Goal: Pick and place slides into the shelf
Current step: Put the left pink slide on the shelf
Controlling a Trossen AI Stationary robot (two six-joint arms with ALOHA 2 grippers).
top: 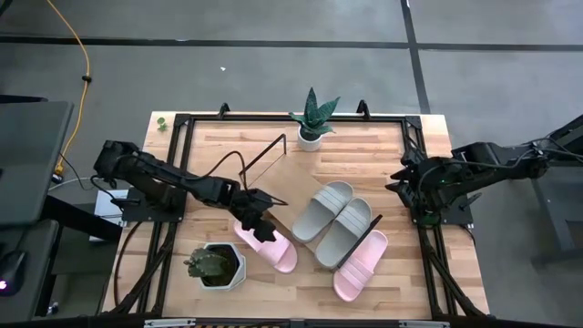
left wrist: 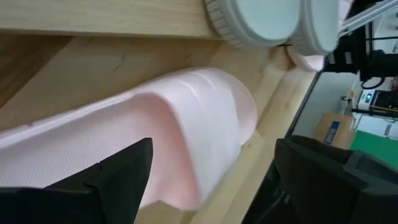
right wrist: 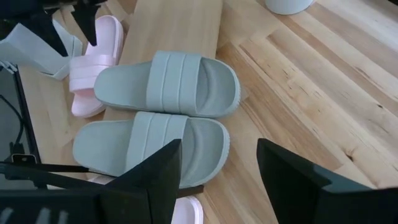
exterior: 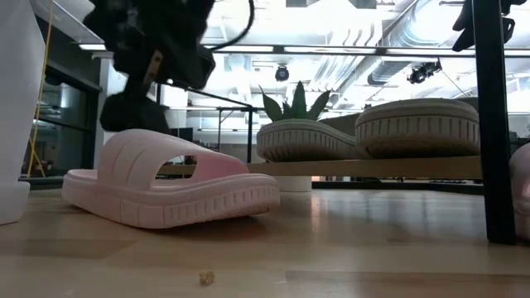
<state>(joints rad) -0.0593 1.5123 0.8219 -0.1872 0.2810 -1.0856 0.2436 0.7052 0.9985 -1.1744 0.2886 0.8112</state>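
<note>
My right gripper is across the shelf from the pink slide (top: 285, 259), which lies by the planter, so next my left gripper pinches the strap's edge (left wrist: 191, 158) and lifts the slide first.
A pale pink slide (top: 271, 244) lies sole-down on the tabletop near the front, left of the shelf (top: 291, 182). My left gripper (top: 258, 221) hovers over it, open, with its fingers on either side of the wide strap (left wrist: 199, 124). Two light grey slides (top: 323, 211) (top: 346, 230) lie side by side on the shelf board (exterior: 373, 168). The second pink slide (top: 360, 264) lies next to them at the shelf's near end. My right gripper (top: 407, 187) waits open near the table's right edge, facing the grey slides (right wrist: 168, 84). My left gripper (left wrist: 214, 149) stands open over the pink slide's strap, coming from above at a slant. One finger (left wrist: 118, 180) is close against the strap's side, but I cannot tell whether it touches. The slide rests flat on the table (exterior: 166, 194).
A white hexagonal planter with a small cactus (top: 219, 266) stands just left of the pink slide. A white pot with a spiky plant (top: 311, 123) sits at the far edge. Black frame rails (top: 178, 173) border the table, and the shelf's wire end frame (top: 264, 155) rises behind the left gripper.
</note>
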